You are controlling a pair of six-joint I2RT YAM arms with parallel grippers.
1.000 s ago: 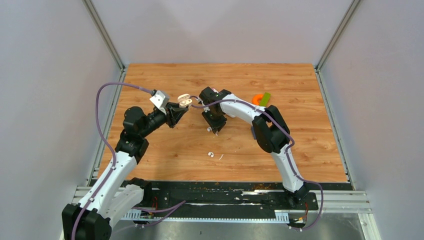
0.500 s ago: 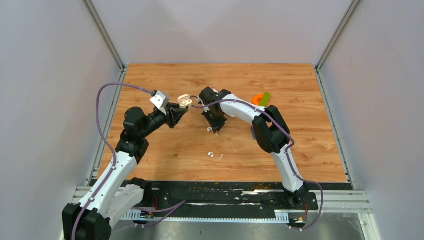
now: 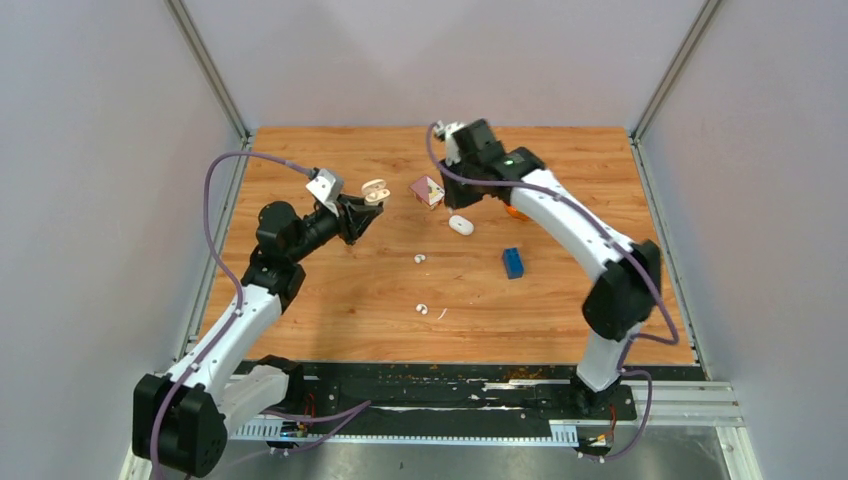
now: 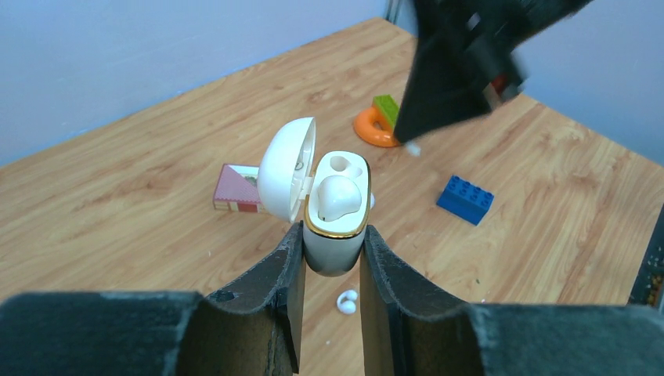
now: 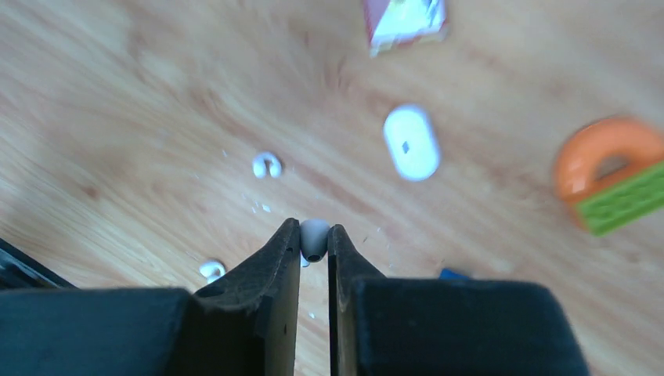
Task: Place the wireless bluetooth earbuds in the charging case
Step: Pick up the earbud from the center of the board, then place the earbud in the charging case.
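The earbud in my right gripper is pointing down at the wood, so the gripper should tilt level toward the charging case before it puts the earbud into the empty far socket (image 4: 340,163).
My left gripper (image 3: 372,196) (image 4: 331,231) is shut on the cream-white charging case (image 3: 376,188) (image 4: 333,252), holding it upright above the table's left half. Its lid (image 4: 286,176) hangs open to the left. One white earbud (image 4: 338,194) sits in the near socket, and the far socket (image 4: 343,164) is bare. My right gripper (image 3: 455,196) (image 5: 314,229) hangs high over the far middle, shut on a small whitish earbud (image 5: 314,237) at its fingertips. The same bud shows as a white speck (image 4: 413,147) in the left wrist view.
A plain white oval (image 3: 461,225) (image 5: 411,143), a red-and-white box (image 3: 427,190) (image 4: 236,188), a blue brick (image 3: 513,262) (image 4: 465,199) and an orange ring with a green block (image 4: 377,124) (image 5: 607,168) lie on the wood. Two white curled bits (image 3: 420,258) (image 3: 422,308) lie mid-table.
My right arm has risen from the table's middle and swung to the far side, uncovering the oval, the box and the blue brick. The left gripper with the case has shifted slightly.
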